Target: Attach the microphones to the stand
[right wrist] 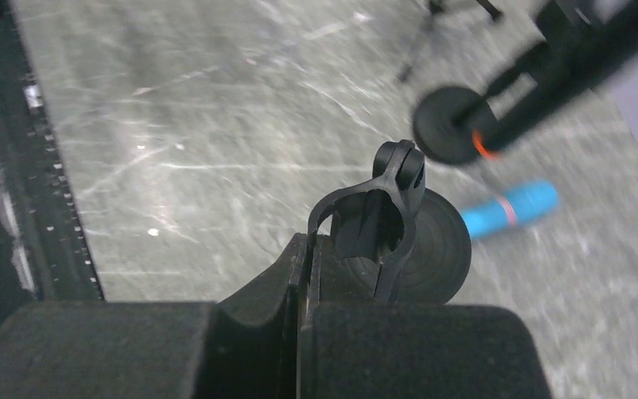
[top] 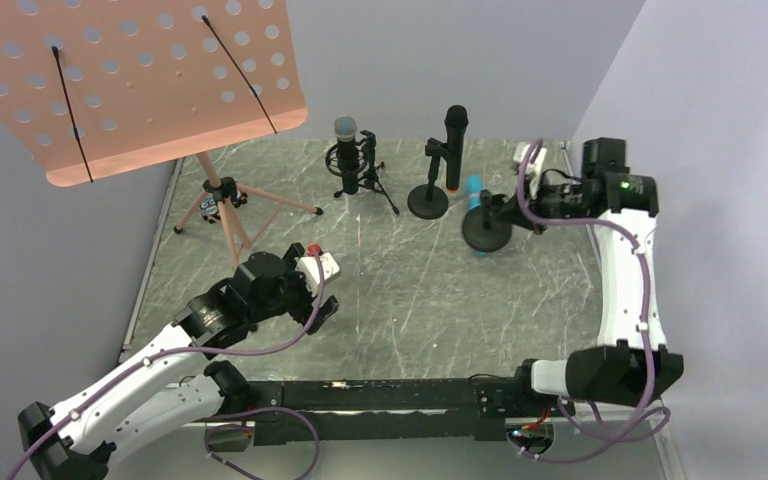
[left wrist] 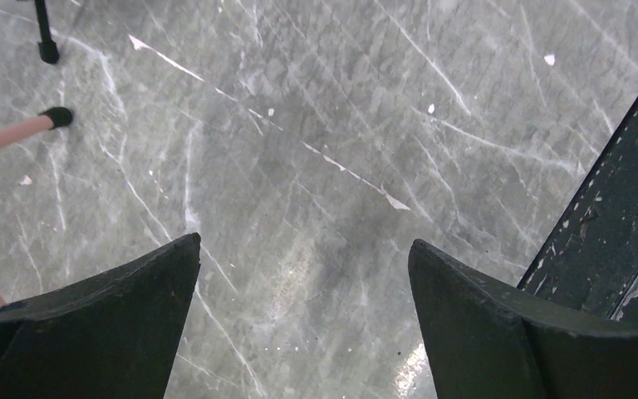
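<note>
The third stand's round base [top: 486,232] overlaps the blue microphone, so my right gripper should go on moving the stand to the open middle [top: 400,288] until the stand's base rests flat.
The black microphone with the silver mesh head [top: 346,150] stands in a tripod stand [top: 365,180]. The all-black microphone with the orange end [top: 455,140] stands in a round-base stand [top: 428,201]. The blue microphone [top: 474,188] lies on the table; it also shows in the right wrist view [right wrist: 511,208]. In front of it is a third stand with a round base [top: 487,234] and an empty clip [right wrist: 382,216]. My right gripper [top: 507,206] [right wrist: 309,266] is shut on that clip's side. My left gripper [top: 326,302] [left wrist: 304,241] is open and empty above bare table.
A pink perforated music stand [top: 140,80] on a tripod [top: 222,200] fills the back left; one pink leg tip [left wrist: 54,118] is near my left gripper. A black rail [top: 380,395] runs along the near edge. Walls close the back and right.
</note>
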